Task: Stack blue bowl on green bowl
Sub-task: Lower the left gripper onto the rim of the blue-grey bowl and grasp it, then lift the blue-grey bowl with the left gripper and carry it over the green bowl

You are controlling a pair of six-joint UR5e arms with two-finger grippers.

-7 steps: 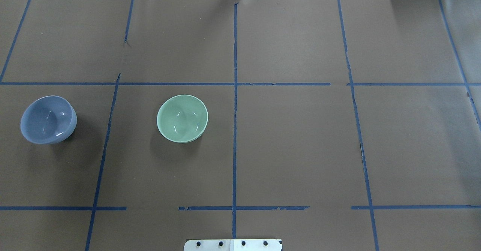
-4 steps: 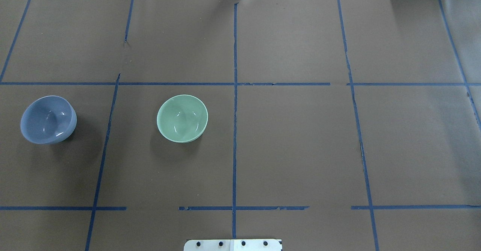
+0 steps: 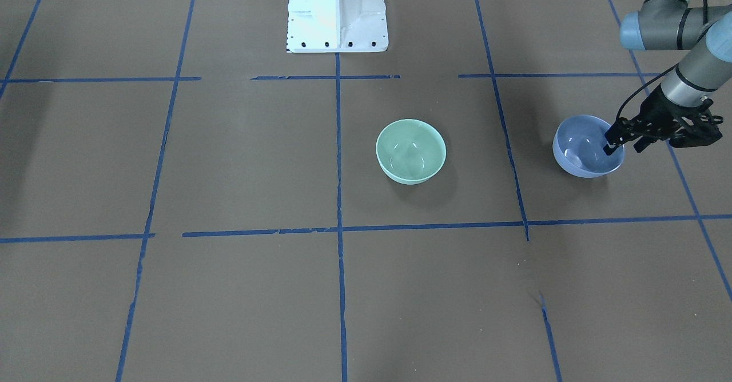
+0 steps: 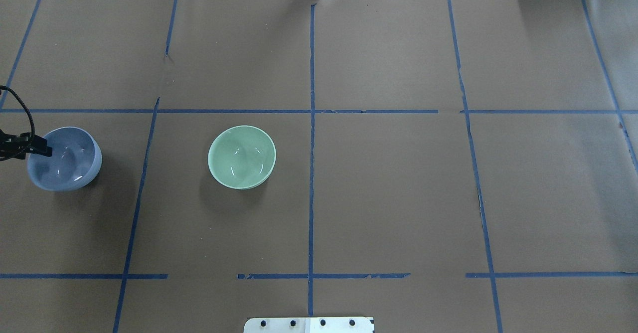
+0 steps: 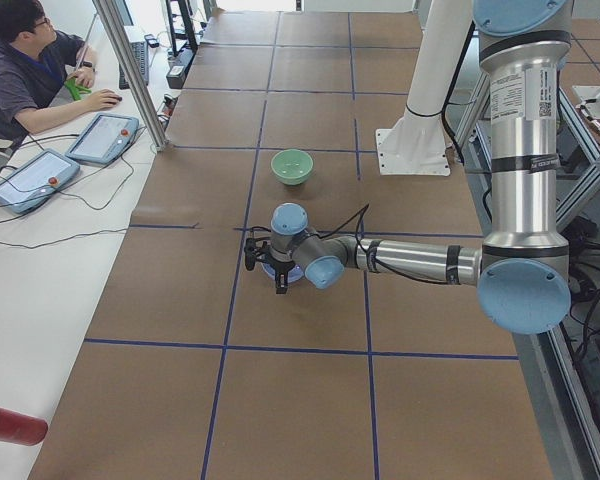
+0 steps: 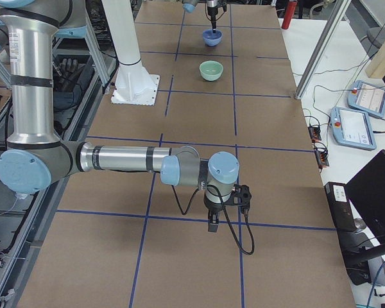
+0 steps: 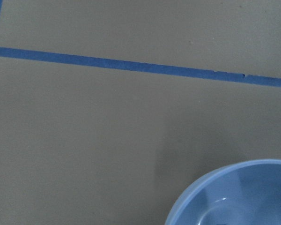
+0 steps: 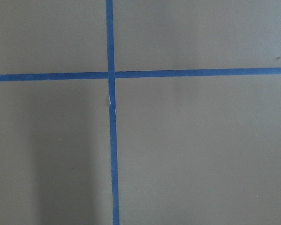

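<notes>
My gripper will lower the blue bowl (image 3: 588,146), which should sit deep inside with a thin green edge showing. The green bowl (image 3: 411,151) is empty and has a similar shape.
The blue bowl (image 3: 580,153) stands upright at my far left of the table; it also shows in the overhead view (image 4: 67,166) and in the left wrist view (image 7: 239,197). The green bowl (image 3: 410,151) stands upright to its side, apart from it, and shows in the overhead view (image 4: 241,157) too. My left gripper (image 3: 624,146) is open and straddles the blue bowl's outer rim, with one finger (image 4: 44,150) inside the bowl and the other outside. My right gripper (image 6: 212,223) hangs wide open over bare table far from both bowls.
The robot's white base (image 3: 337,10) stands at the table's middle edge. Blue tape lines (image 4: 311,123) divide the brown table cover. An operator (image 5: 20,70) sits at a side desk with tablets (image 5: 30,180).
My left gripper has come into the overhead view from the left edge and now sits at the blue bowl's rim. Neither bowl has moved.
</notes>
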